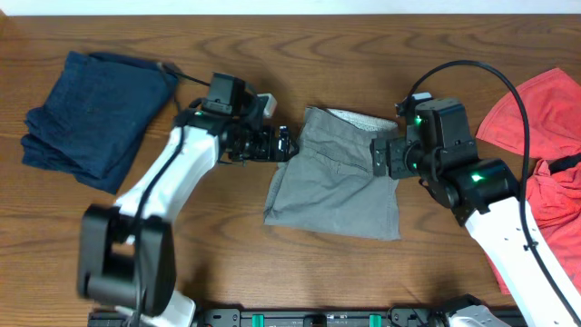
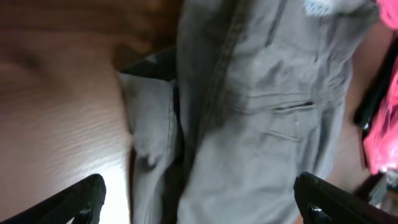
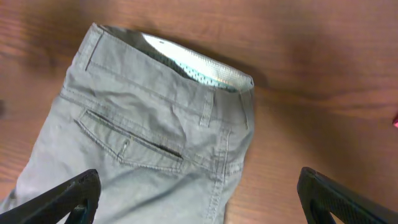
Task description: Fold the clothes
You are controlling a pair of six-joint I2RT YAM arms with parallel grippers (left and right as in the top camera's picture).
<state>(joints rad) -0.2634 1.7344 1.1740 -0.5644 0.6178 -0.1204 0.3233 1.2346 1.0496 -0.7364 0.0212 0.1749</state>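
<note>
My left gripper should carry on moving down to the shorts' cloth (image 1: pixel 305 162) and close there, as its open fingers are on both sides of the side edge of the grey shorts (image 1: pixel 290 165).
Folded grey shorts (image 1: pixel 334 177) lie at the middle of the wooden table. My left gripper (image 1: pixel 283 143) is open at the shorts' left edge; the left wrist view shows the grey cloth (image 2: pixel 249 124) between its spread fingers (image 2: pixel 199 202). My right gripper (image 1: pixel 379 160) is open over the shorts' right edge near the waistband (image 3: pixel 186 62); its fingers (image 3: pixel 199 199) span the back pocket (image 3: pixel 134 148) and bare wood. Neither gripper holds cloth.
A folded dark blue garment (image 1: pixel 95 113) lies at the far left. A crumpled red garment (image 1: pixel 543 136) lies at the right edge, and shows in the left wrist view (image 2: pixel 385 118). Bare table (image 1: pixel 300 54) runs along the back.
</note>
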